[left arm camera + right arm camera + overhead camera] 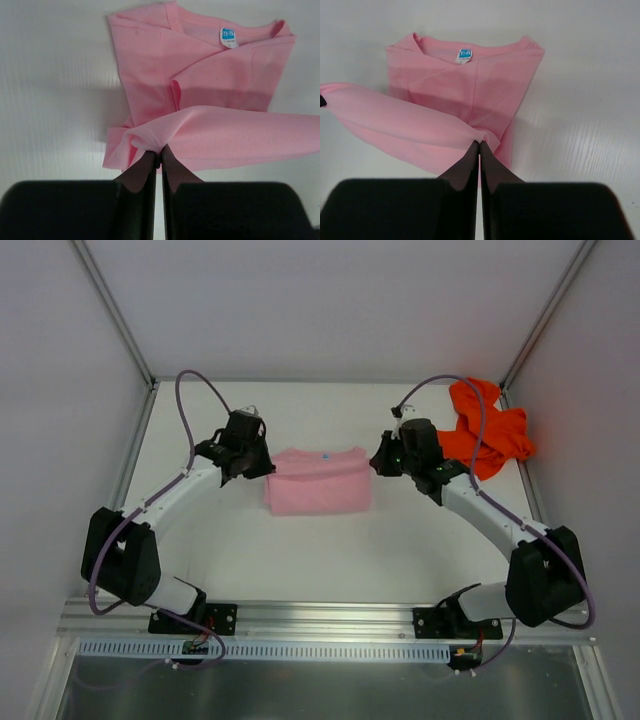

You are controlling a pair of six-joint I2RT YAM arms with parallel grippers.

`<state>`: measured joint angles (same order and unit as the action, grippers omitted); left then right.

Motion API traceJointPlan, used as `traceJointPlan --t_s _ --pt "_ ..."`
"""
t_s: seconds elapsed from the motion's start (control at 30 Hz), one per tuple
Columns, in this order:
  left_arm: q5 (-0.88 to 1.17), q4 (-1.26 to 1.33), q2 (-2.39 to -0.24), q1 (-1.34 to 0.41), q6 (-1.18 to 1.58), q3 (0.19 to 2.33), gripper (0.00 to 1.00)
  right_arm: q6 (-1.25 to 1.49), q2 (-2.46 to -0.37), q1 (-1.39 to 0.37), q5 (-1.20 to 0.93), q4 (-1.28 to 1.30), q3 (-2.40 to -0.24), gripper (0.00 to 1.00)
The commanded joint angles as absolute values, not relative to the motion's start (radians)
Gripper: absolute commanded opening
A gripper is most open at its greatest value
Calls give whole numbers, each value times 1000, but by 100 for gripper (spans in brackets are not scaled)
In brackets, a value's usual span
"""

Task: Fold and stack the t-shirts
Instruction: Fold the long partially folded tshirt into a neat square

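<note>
The lifted hem [320, 474] hangs stretched in line with the collar [343, 453], so the robot's right gripper should go on moving the hem forward until it covers the collar, and then let go.
The light pink t-shirt [318, 481] lies partly folded in the middle of the table, collar and blue label toward the far side. My left gripper [262, 466] is shut on the shirt's left corner [150, 137] and lifts that edge. My right gripper [379, 462] is shut on the right corner [485, 135]. The lifted hem hangs stretched between the two grippers above the folded body of the pink shirt [470, 85]. The bright orange t-shirt [487, 428] lies crumpled at the far right, behind the right arm.
White walls enclose the table on the left, back and right. A metal rail [320, 618] with both arm bases runs along the near edge. Purple cables loop over each arm.
</note>
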<state>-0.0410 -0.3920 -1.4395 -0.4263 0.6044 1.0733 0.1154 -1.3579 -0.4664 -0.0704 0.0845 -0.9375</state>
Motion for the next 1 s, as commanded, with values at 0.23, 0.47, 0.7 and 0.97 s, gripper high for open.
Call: traceJointPlan --t_s 0.23,0.47,0.7,0.97 --pt "37 -345 -1661 -345 535 1270 0 67 -1589 -391 -178 6 -1141 1" --pt "77 -364 -1815 -316 522 1411 1 64 -1730 -364 -238 -15 -1262 1" --pt "77 -373 -1902 -293 517 1476 1 68 -1828 -364 -242 -9 -1330 1" --pt "97 -377 -1991 -272 500 1551 1 67 -1876 -350 -210 -5 -1348 1"
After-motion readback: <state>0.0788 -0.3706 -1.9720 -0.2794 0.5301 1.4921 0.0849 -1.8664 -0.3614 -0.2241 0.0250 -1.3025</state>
